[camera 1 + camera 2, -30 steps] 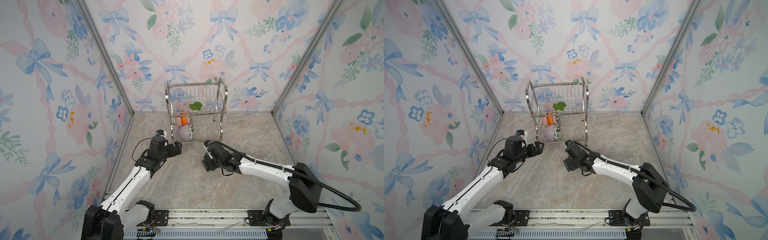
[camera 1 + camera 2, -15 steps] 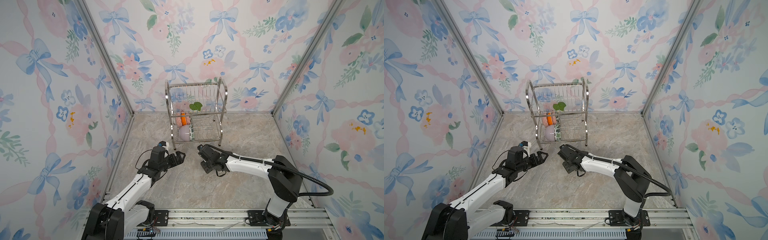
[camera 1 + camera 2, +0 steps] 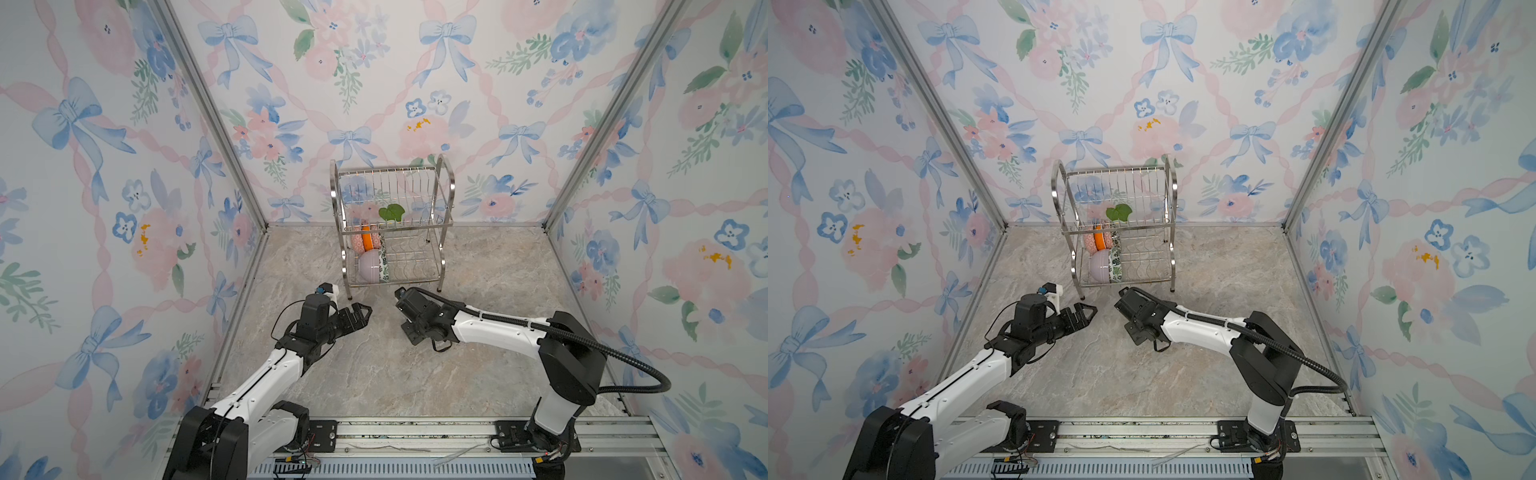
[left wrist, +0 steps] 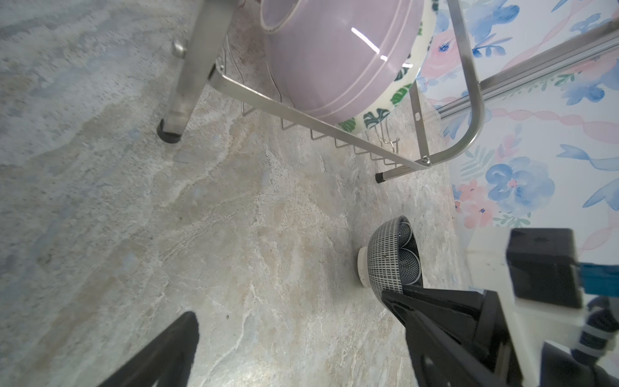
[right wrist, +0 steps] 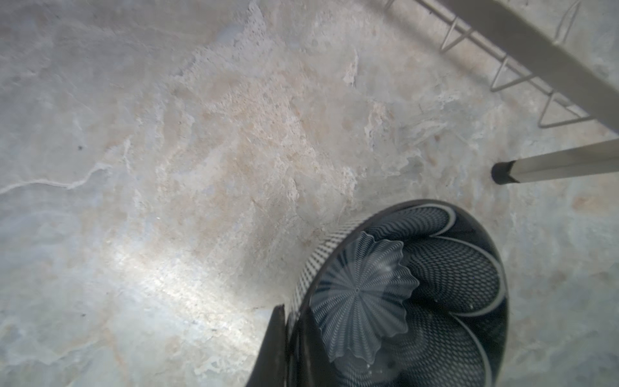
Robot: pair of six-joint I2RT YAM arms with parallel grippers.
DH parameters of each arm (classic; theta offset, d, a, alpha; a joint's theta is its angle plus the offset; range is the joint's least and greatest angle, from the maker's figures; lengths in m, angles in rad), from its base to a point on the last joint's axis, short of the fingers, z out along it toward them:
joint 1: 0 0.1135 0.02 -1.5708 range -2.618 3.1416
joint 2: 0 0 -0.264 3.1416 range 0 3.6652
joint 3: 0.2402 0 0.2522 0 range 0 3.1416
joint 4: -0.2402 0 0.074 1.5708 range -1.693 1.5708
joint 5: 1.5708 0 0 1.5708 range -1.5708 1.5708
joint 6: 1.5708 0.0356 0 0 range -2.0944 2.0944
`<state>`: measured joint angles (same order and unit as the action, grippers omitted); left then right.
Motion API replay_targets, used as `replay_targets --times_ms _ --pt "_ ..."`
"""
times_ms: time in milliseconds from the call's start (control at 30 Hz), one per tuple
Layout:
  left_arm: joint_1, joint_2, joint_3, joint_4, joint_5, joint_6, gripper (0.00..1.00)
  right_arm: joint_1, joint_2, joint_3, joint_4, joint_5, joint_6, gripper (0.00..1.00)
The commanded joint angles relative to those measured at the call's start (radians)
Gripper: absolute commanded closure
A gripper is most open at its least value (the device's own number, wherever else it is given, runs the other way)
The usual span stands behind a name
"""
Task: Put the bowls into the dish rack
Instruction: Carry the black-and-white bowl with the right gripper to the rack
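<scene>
The dish rack is standing free on its legs (image 3: 348, 293), so my left gripper should keep its front post (image 3: 345, 261) steady while my right gripper puts the black-and-white bowl into the rack.
A black-and-white flower-patterned bowl (image 5: 418, 295) stands on the stone floor just in front of the dish rack (image 3: 451, 183). My right gripper (image 5: 292, 310) is shut on its rim, one finger inside and one outside. In both top views the bowl is hidden under the right gripper (image 3: 404, 296). The left wrist view shows the same bowl (image 4: 388, 258) beside my own finger. My left gripper (image 3: 361, 313) hovers open and empty, left of the bowl. On the rack's lower shelf a lavender bowl (image 3: 369, 266) and a green-leaf bowl (image 3: 384, 266) stand on edge; an orange bowl (image 3: 366, 239) and a pink bowl (image 3: 356, 242) stand behind.
The rack stands against the back wall, its front legs (image 4: 172, 129) close to both grippers. A green leaf-shaped piece (image 3: 391, 212) sits on its upper shelf. Patterned walls close in the left, right and back. A metal rail (image 3: 415, 432) runs along the front edge.
My right gripper has closed on the black-and-white bowl's rim and shifted slightly left. My left arm dropped lower and came forward, staying open.
</scene>
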<state>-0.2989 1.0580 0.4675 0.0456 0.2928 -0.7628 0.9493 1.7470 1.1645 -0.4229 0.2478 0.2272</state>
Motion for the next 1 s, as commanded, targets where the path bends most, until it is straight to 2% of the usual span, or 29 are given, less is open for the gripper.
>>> replay_targets --times_ms 0,133,267,467,767,967 --pt "-0.003 0.004 0.062 -0.04 -0.074 0.036 0.02 -0.011 -0.063 -0.001 0.009 -0.101 -0.009 1.0" --pt "0.037 0.008 0.126 -0.057 -0.161 0.027 0.02 -0.07 -0.162 -0.037 0.129 -0.256 0.042 1.0" --pt "0.096 0.067 0.162 -0.006 -0.194 -0.007 0.06 -0.143 -0.227 -0.055 0.26 -0.389 0.114 1.0" --pt "0.13 0.186 0.236 0.045 -0.198 -0.013 0.15 -0.233 -0.252 -0.043 0.412 -0.499 0.217 1.0" --pt "0.139 0.352 0.346 0.084 -0.222 0.033 0.36 -0.306 -0.17 -0.009 0.616 -0.565 0.344 1.0" --pt "0.138 0.414 0.401 0.083 -0.226 0.052 0.47 -0.326 -0.133 -0.022 0.738 -0.589 0.391 1.0"
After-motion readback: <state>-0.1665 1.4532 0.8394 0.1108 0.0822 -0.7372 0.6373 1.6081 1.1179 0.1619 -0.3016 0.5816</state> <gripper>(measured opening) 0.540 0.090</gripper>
